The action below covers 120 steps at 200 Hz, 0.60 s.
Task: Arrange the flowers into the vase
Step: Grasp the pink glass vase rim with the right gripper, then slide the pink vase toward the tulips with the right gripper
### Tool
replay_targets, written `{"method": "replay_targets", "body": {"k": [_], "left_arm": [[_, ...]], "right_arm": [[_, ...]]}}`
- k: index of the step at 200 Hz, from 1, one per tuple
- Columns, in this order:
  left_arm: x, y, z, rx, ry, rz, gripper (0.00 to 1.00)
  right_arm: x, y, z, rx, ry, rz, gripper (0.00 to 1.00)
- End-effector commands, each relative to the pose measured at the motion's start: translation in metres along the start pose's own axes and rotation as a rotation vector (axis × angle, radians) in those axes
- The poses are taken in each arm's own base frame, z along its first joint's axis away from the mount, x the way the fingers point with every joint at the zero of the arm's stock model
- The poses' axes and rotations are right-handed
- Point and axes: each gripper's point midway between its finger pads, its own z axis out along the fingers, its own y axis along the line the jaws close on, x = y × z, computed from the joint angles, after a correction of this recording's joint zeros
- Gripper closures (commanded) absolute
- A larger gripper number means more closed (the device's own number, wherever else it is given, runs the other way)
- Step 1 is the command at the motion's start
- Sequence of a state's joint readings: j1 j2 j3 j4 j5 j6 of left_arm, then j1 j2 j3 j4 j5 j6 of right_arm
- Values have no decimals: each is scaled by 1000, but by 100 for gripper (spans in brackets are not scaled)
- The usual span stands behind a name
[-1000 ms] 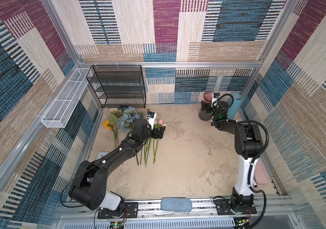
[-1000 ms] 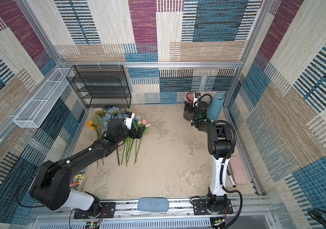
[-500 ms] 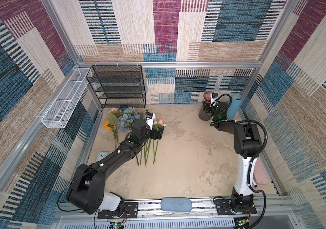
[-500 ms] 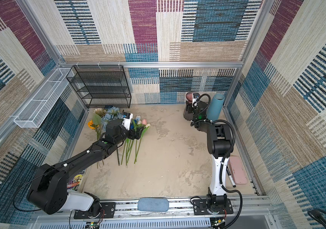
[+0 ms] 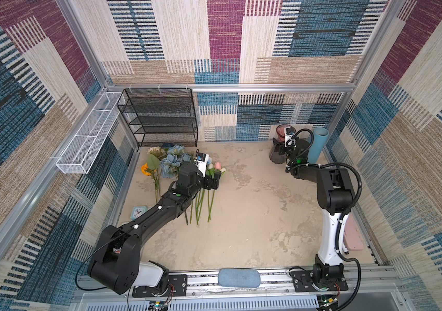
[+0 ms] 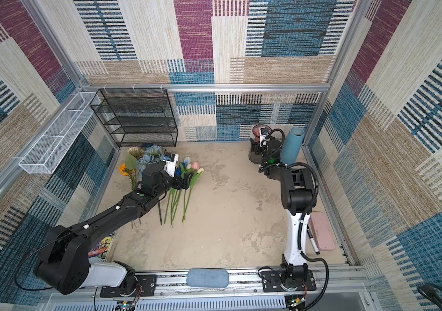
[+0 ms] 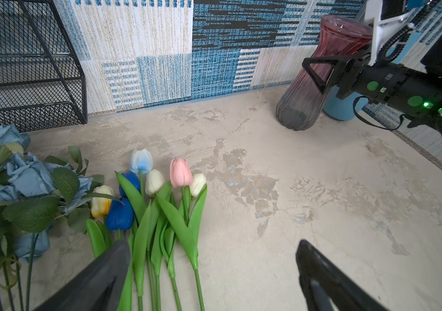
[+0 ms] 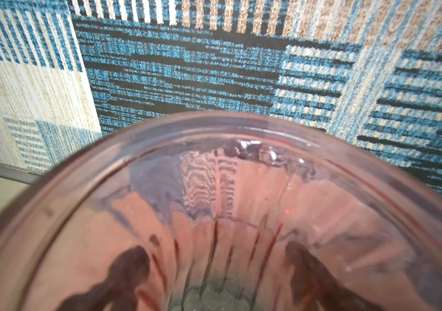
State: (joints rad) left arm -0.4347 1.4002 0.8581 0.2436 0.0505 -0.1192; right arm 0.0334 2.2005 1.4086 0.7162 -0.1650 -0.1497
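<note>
I should use my right gripper to put the vase down beside the tulips before my left gripper picks one up, because the vase stands by the blue cylinder, far from the tulips.
The flowers lie on the floor at the left: several tulips with green leaves, a dusty-blue rose bunch, an orange bloom and a beige bloom. My left gripper hangs open just above the tulip stems, which lie by one finger; it holds nothing. The vase, ribbed pink-to-grey glass, stands at the back right and fills the right wrist view. My right gripper straddles its neck, one finger in front. Contact with the glass is not discernible.
A black wire shelf and a white wire basket stand at the back left. A blue cylinder stands to the right of the vase. A small clock lies left, a pink case right, a grey-blue pad on the front rail.
My left gripper has shifted slightly over the tulip stems. The right arm stays at the vase, which has not visibly moved.
</note>
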Motion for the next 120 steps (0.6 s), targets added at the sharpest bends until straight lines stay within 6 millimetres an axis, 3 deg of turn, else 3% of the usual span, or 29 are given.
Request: {"method": "replay_targets", "body": {"k": [1,38,120], "left_arm": [[-5,2,-1,-12,-20,13,1],[-7,1,-1,-6,-21,14,1],[-11,6,-8,-39,-36,19,1]], "right_arm": [[-8,-1,6,2,-31,-5,11],[-8,-4,14,13,-43,-1,13],[-17,-1,2,8,-82,-9,41]]}}
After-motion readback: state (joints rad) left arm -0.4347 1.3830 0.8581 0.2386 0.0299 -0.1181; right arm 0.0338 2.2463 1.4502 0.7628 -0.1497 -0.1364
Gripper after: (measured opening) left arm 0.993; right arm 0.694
